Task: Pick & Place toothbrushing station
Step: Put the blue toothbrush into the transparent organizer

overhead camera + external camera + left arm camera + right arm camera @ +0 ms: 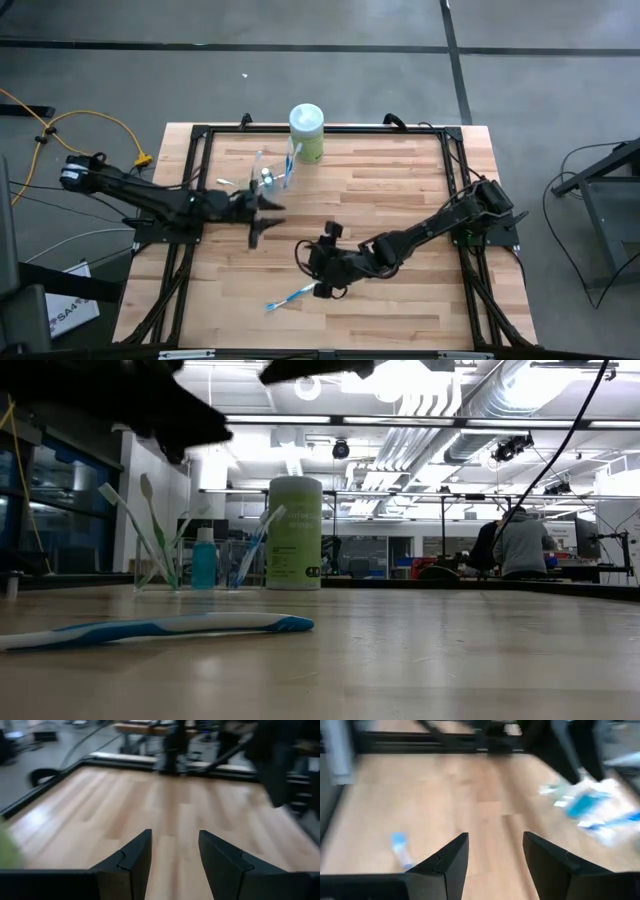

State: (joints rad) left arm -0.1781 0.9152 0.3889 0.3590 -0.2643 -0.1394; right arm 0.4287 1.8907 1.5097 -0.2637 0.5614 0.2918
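I should keep lowering my right gripper's open fingers to the white-and-blue toothbrush, which lies flat and clear of the cup, until they are on both sides of its handle, and then close them.
A clear cup holding several white toothbrushes with blue or green accents stands on the wooden table toward the far side; it also shows in the low view and, blurred, in the right wrist view. One white-and-blue toothbrush lies flat on the table near the front, also seen in the low view. My left gripper is open and empty just on the near side of the cup; its wrist view shows mostly bare table. My right gripper is open and empty, above and just right of the lying toothbrush.
A white-and-green canister stands at the table's far edge, just right of the cup, and shows in the low view. A black frame runs around the table. A person sits in the room far behind.
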